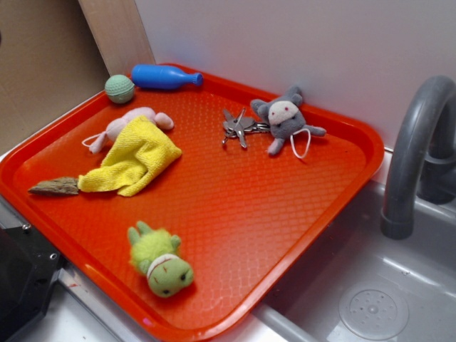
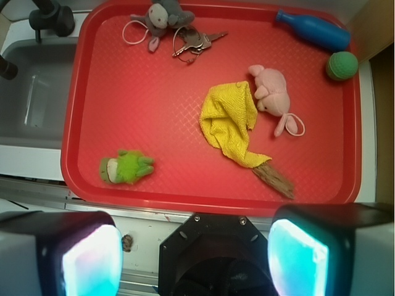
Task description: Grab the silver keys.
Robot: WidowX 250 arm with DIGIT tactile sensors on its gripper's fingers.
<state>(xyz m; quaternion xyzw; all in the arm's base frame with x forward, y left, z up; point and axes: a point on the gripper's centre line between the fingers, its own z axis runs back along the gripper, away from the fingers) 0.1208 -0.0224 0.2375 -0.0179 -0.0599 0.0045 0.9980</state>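
Note:
I should keep moving my open gripper toward the silver keys' fanned end [image 1: 236, 128], which lies clear of the grey plush mouse, until its fingers straddle that end.
The silver keys [image 1: 239, 127] lie fanned out on a ring at the far side of the red tray [image 1: 235, 214], touching the grey plush mouse [image 1: 285, 117] with a white loop. In the wrist view the silver keys [image 2: 194, 42] sit near the top edge, just right of the grey plush mouse [image 2: 162, 15]. My gripper [image 2: 194, 259] hangs high above the tray's near edge, far from the keys. Its two fingers [image 2: 86, 262] stand wide apart, glowing cyan, with nothing between them. The exterior view does not show the gripper.
On the tray are a yellow cloth [image 2: 229, 120], a pink plush [image 2: 271, 92], a green plush [image 2: 126, 168], a brown stick [image 2: 274, 179], a blue bottle [image 2: 315, 29] and a green ball [image 2: 342, 65]. A grey sink [image 1: 370, 285] with faucet [image 1: 413, 149] adjoins the tray. The black robot base [image 2: 216, 253] is below.

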